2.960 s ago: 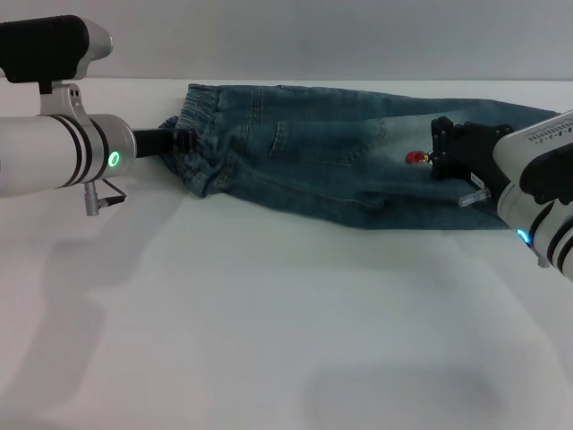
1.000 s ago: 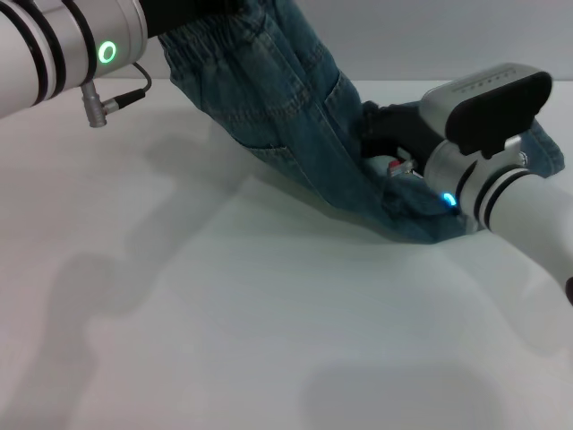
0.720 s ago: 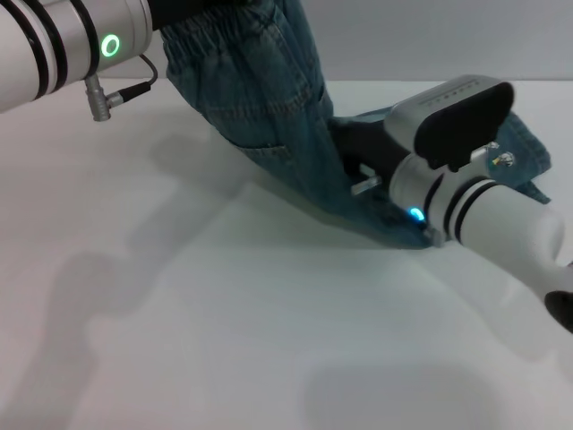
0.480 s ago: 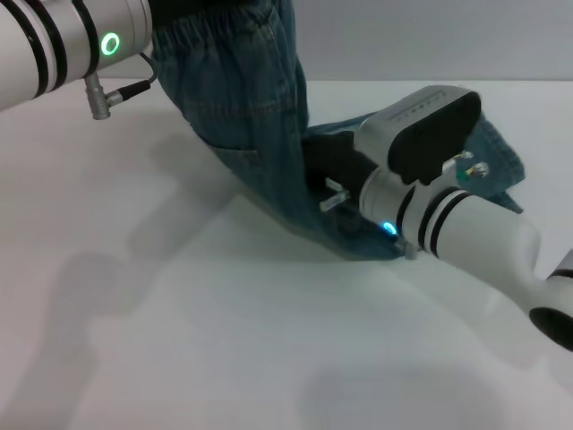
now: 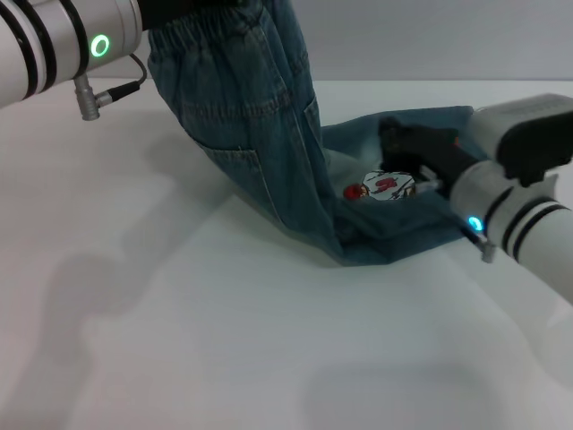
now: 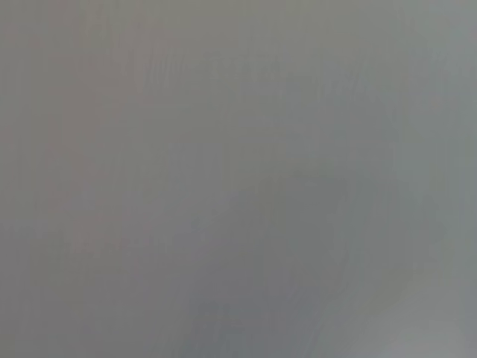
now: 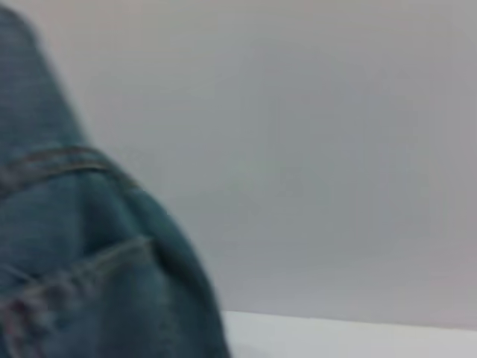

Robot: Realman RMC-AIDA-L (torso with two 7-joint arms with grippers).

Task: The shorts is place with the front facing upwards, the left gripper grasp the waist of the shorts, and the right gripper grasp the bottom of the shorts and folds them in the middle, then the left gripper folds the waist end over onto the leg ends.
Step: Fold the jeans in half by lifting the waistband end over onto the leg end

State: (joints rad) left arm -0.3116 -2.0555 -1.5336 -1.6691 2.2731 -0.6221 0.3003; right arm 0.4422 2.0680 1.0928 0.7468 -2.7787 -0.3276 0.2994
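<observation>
The leg part (image 5: 412, 215) where the waist must land has my right gripper hovering over it. Next, I move that gripper back out of the way before my left gripper folds the waist over.
My left gripper (image 5: 201, 7) is high at the top left, at the picture's edge, shut on the waist of the trousers (image 5: 210, 36). The blue denim trousers (image 5: 260, 134) hang steeply from it down to a crease on the table (image 5: 345, 251). Their leg part (image 5: 394, 224) lies flat to the right, showing a red-and-white cartoon patch (image 5: 385, 185). My right gripper (image 5: 403, 143) hovers over that leg part, just right of the patch. The leg ends are mostly hidden by the right arm. In the right wrist view, denim with seams (image 7: 74, 261) fills one side. The left wrist view is only grey.
The white table (image 5: 224, 340) stretches wide and bare in front of the trousers. The left arm's cable plug (image 5: 89, 103) dangles under the green light. The right arm's white body (image 5: 528, 224) crosses the table's right side.
The right arm has pulled back to the right from the crease, uncovering the cartoon patch. The left gripper still holds the waist high, having lifted it off the table earlier.
</observation>
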